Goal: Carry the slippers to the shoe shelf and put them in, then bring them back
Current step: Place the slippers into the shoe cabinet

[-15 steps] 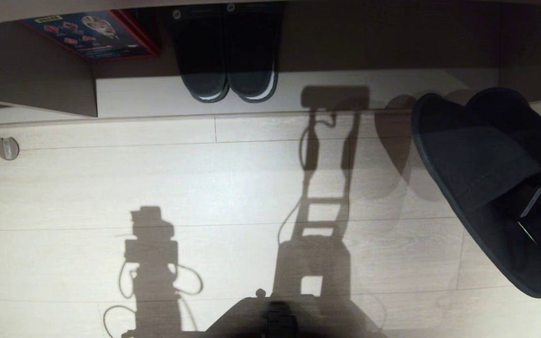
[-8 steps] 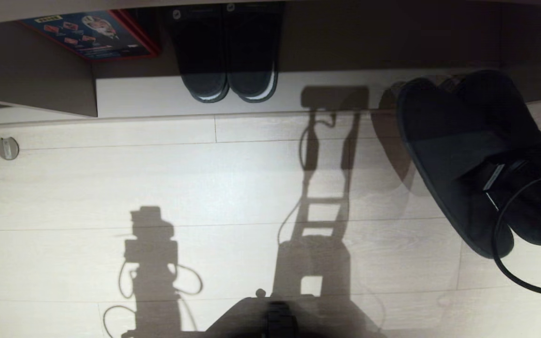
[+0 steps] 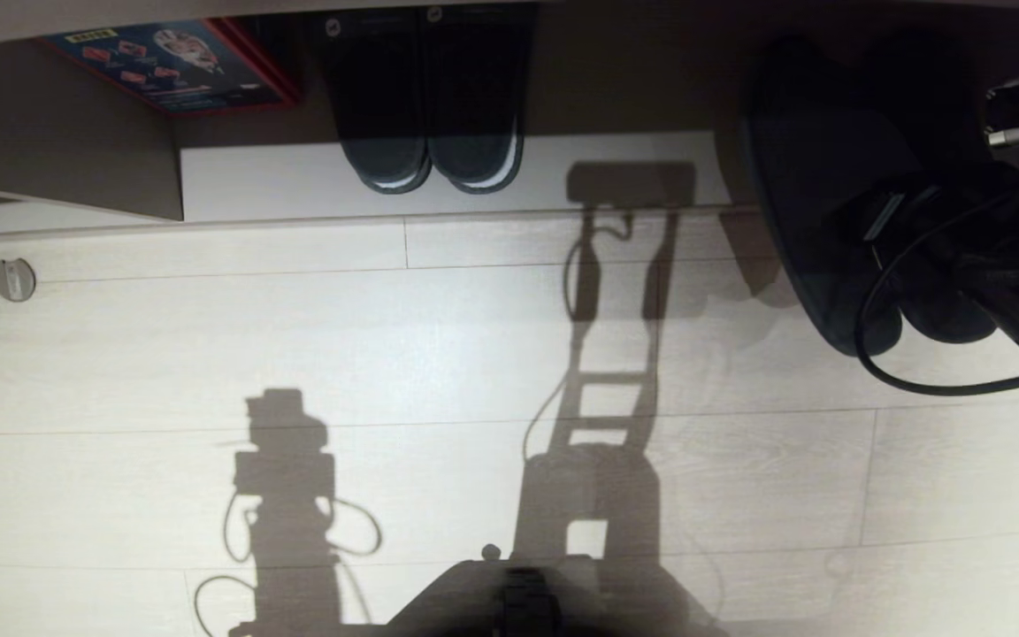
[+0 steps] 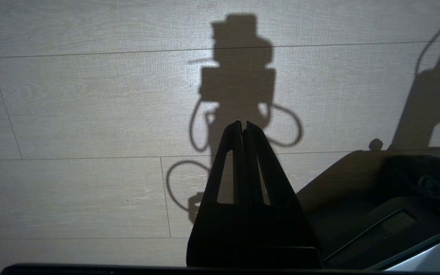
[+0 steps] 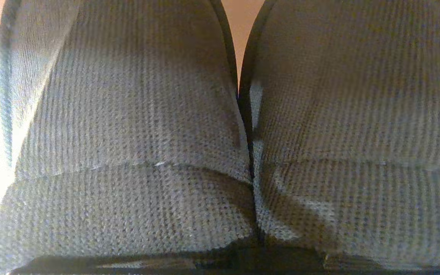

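Observation:
I see the slippers side (image 3: 808, 196) by side, pointing into the shelf and clear of the black pair. My right gripper keeps moving inward and lets go on the pale base (image 3: 724, 168).
The slippers (image 3: 815, 203), a dark slate-blue pair, hang side by side at the far right of the head view. My right gripper (image 3: 883, 217) is shut on their inner edges. Their toes reach over the pale base of the shoe shelf (image 3: 279, 181), into its shadowed opening. In the right wrist view the woven toe bands of the slippers (image 5: 128, 133) fill the picture and hide the fingers. My left gripper (image 4: 243, 124) is shut and empty, parked above the floor.
A black pair with whitish sole edges (image 3: 430, 115) stands inside the shelf, left of the carried pair. A red and blue box (image 3: 173, 66) lies further left. A round metal disc (image 3: 14, 280) sits in the floor. My base (image 3: 518, 602) shows at the bottom edge.
My right arm has carried the slippers away from me toward the shelf; their toes now reach into its opening. The left arm has not moved.

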Controlling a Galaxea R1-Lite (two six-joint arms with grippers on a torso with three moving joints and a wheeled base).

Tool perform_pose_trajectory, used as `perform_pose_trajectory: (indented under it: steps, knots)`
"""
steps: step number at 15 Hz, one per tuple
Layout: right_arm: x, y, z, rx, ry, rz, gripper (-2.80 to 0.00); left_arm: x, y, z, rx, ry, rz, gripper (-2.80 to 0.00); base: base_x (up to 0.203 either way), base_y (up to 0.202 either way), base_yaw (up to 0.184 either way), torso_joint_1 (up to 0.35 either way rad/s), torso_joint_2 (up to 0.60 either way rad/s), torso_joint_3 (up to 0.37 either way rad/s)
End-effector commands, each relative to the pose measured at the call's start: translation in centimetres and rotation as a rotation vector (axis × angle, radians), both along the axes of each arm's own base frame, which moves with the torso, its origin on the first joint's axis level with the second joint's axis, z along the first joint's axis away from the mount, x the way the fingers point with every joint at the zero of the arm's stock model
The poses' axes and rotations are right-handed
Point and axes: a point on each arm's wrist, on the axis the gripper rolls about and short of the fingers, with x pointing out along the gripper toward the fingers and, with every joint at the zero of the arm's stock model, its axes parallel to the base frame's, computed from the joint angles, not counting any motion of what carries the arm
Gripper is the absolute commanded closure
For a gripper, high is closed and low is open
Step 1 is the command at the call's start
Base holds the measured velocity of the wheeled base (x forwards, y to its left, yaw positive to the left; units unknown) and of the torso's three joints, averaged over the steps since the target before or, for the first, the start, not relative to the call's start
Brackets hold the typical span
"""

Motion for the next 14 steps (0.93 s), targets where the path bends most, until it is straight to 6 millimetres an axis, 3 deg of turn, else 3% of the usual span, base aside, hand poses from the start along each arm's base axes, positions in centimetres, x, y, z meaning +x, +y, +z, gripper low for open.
perform_pose_trajectory:
  steps: [1,3,9,14]
  knots:
    - [1.8,0.2,0.3,0.000,-0.017,0.001,0.00,0.0,0.0,0.0,0.000,0.001,0.001,0.00,0.000,0.000,0.000,0.000,0.00,0.000]
    - [3.5,0.3,1.5,0.005,-0.070,-0.001,0.00,0.0,0.0,0.0,0.000,0.000,-0.001,0.00,0.000,0.000,0.000,0.000,0.00,0.000]
    - [7.9,0.5,2.7,0.034,-0.149,-0.028,0.00,0.0,0.0,0.0,0.000,0.000,0.001,0.00,0.000,0.000,0.000,0.000,0.00,0.000]
    - [8.8,0.5,2.8,0.182,-0.162,-0.049,0.00,0.0,0.0,0.0,0.000,0.000,0.001,0.00,0.000,0.000,0.000,0.000,0.00,0.000]
